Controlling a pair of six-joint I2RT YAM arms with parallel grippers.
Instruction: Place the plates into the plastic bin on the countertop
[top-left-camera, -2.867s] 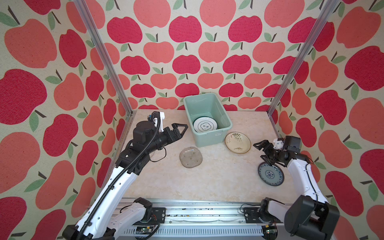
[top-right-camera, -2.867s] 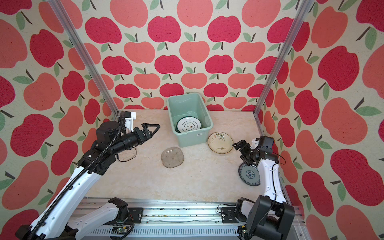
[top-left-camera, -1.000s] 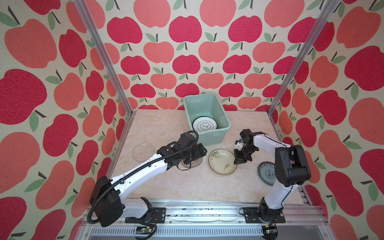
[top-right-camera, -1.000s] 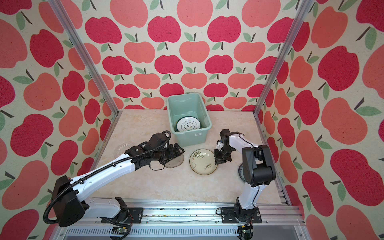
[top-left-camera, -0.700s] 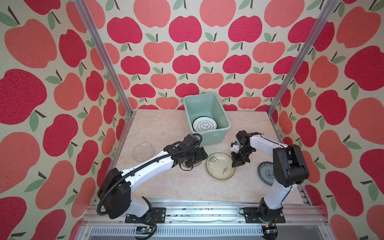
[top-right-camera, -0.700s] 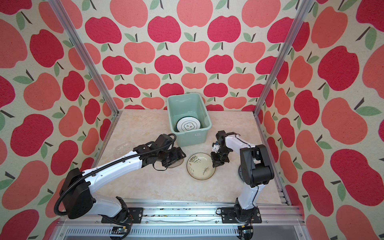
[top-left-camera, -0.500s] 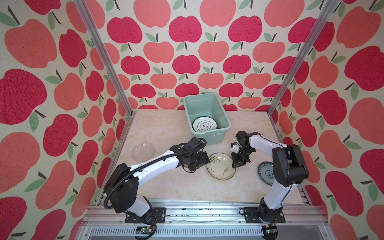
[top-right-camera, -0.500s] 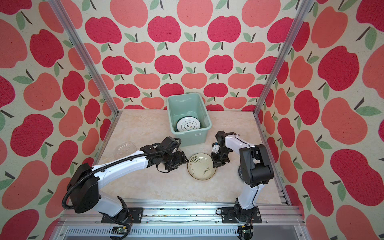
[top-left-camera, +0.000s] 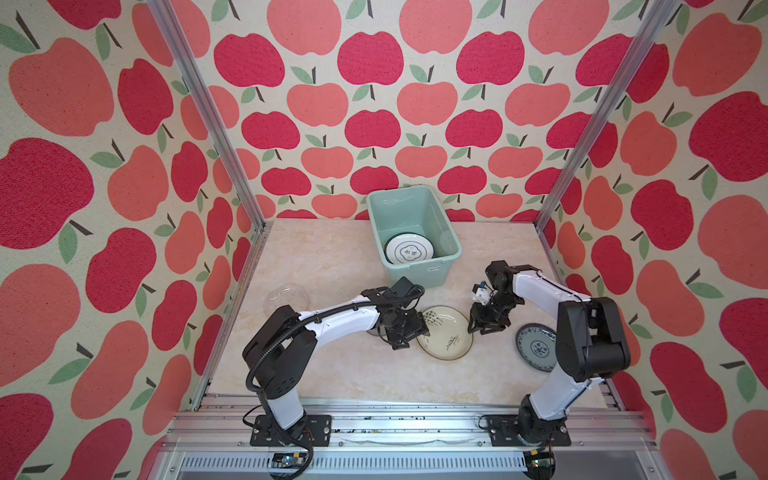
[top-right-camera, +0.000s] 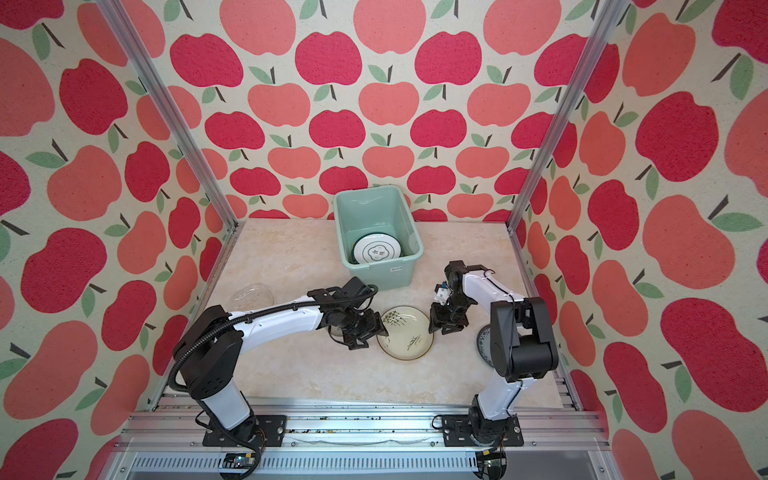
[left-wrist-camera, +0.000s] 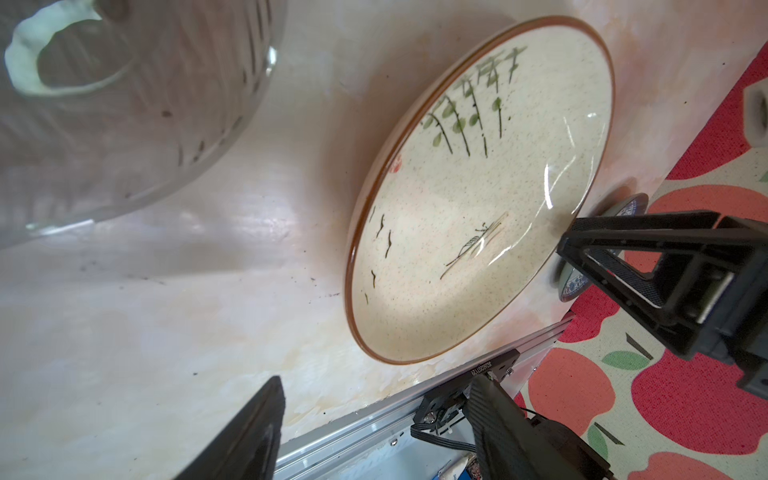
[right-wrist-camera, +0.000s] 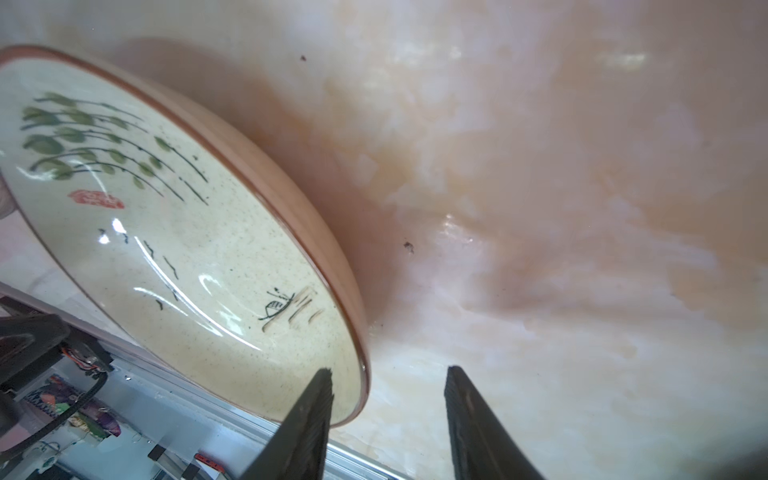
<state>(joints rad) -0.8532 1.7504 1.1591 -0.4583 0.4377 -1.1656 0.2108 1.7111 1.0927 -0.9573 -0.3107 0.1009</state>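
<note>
The cream plate's rim (right-wrist-camera: 361, 358) sits shallow in my right gripper, so I should steady the plate's opposite edge (top-left-camera: 419, 342) with my left gripper while my right gripper reaches deeper.
The cream plate with a plant drawing (top-left-camera: 444, 332) (top-right-camera: 405, 332) (left-wrist-camera: 478, 187) (right-wrist-camera: 166, 232) lies flat on the countertop (top-left-camera: 332, 257). My right gripper (top-left-camera: 482, 328) (top-right-camera: 444, 326) (right-wrist-camera: 388, 372) is open at its right rim, one finger over the rim and one outside it. My left gripper (top-left-camera: 411, 336) (top-right-camera: 372, 332) (left-wrist-camera: 376, 386) is open and empty at the plate's left edge, above a clear glass plate (left-wrist-camera: 124, 104). The mint-green plastic bin (top-left-camera: 419, 270) (top-right-camera: 384, 276) holds a white plate with a dark green rim (top-left-camera: 409, 249).
A blue-patterned plate (top-left-camera: 536, 347) lies at the right near the wall, beside the right arm. Another clear glass plate (top-left-camera: 286, 295) (top-right-camera: 251, 296) sits by the left wall. Aluminium rails edge the front of the countertop.
The right gripper moved the cream plate slightly toward the front and has now opened off its rim. The left gripper came down and moved right, over the glass plate.
</note>
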